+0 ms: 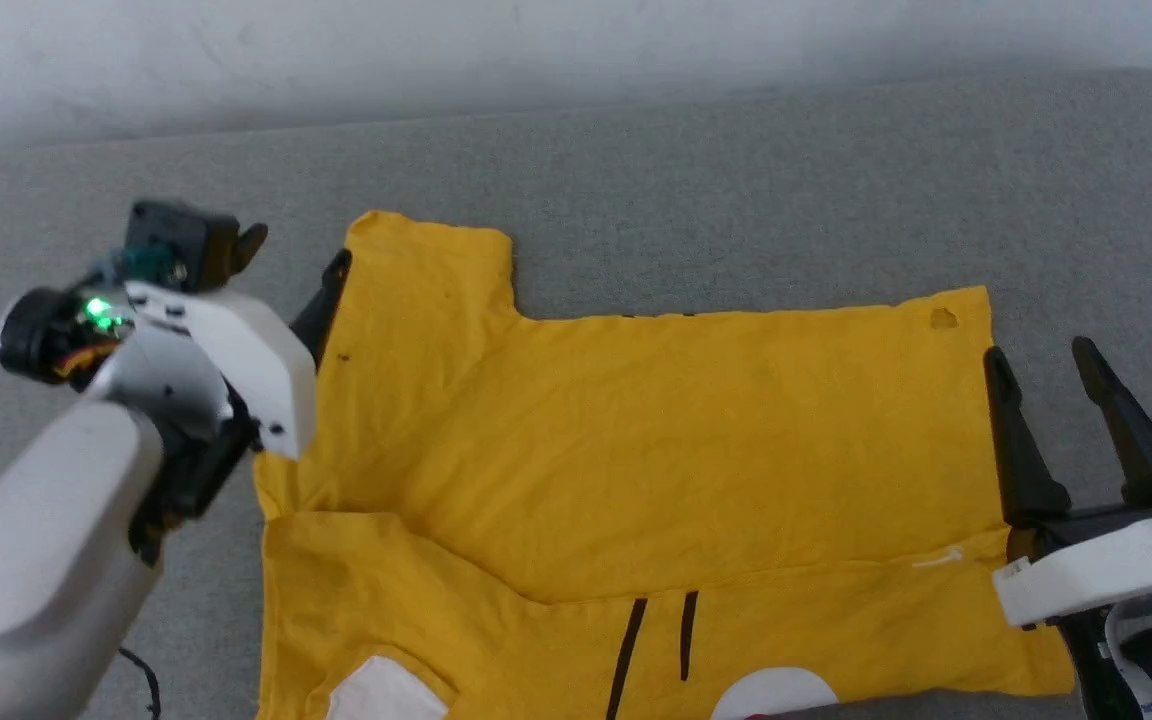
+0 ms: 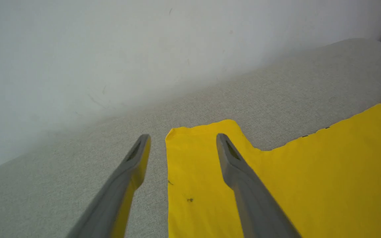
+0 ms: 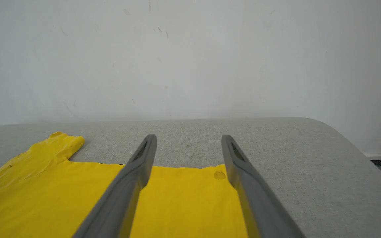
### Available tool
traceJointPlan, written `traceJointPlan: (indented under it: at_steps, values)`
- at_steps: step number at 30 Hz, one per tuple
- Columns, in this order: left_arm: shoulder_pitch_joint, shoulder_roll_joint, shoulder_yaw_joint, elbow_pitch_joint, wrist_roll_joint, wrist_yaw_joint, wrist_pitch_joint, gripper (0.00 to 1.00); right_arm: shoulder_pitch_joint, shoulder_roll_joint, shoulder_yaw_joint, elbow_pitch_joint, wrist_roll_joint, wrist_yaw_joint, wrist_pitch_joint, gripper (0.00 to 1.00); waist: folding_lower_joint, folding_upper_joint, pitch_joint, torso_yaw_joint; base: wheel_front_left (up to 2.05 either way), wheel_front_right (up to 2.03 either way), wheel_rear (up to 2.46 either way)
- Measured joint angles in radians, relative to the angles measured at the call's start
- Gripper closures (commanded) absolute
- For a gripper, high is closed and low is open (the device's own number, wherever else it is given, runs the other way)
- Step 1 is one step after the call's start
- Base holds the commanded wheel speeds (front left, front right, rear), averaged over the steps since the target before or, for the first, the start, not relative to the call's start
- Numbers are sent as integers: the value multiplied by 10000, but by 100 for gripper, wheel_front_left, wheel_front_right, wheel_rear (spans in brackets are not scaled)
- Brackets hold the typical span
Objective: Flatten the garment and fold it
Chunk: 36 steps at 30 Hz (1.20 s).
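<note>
The robot should expect more print hidden under the garment's plain yellow half (image 1: 704, 444) when the robot folds it, because black stripe ends (image 1: 689, 314) show over the yellow half's far edge.
The garment (image 1: 636, 430) is a bright yellow T-shirt lying flat on the grey padded surface (image 1: 736, 190). Its far half is folded over and shows plain yellow. The near strip shows black stripes and white patches of the print. My left gripper (image 1: 291, 265) hovers open at the far left sleeve. In the left wrist view its fingers straddle the left edge of that sleeve (image 2: 203, 158), and the left gripper (image 2: 183, 137) holds nothing. My right gripper (image 1: 1036, 352) stands open just off the garment's right edge. In the right wrist view the right gripper (image 3: 189, 137) is above the yellow cloth (image 3: 184, 198).
A white wall (image 1: 536, 50) runs along the far side of the surface. The surface's corner rounds off at the right (image 3: 342, 142). A thin dark cable (image 1: 141, 680) hangs by my left forearm.
</note>
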Motion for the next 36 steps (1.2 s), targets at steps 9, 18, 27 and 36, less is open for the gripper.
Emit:
traceJointPlan:
  at_steps: [9, 18, 27, 36]
  values:
    - [-2956, 546, -201, 2086, -1344, -1609, 3977, 0, -577, 169, 966, 217, 107, 0, -255, 0, 2, 0, 1109, -1149, 0, 0, 0]
    - [-4147, 757, -339, 3758, -1319, -1707, 5336, 0, -905, 286, 1296, 199, 215, 0, -454, 0, 0, 0, 2003, -2138, 0, 0, 0]
    - [-4401, 1258, -474, 4612, -1078, -1718, 5588, 0, -986, 387, 1335, 293, 349, 0, -706, 0, -3, 0, 2613, -2731, 0, 0, 0]
    - [-4521, 1049, -430, 4755, -1392, -2067, 5227, 100, -988, 472, 1214, 512, 330, 0, -702, 0, -3, 0, 2750, -2672, 0, 0, 0]
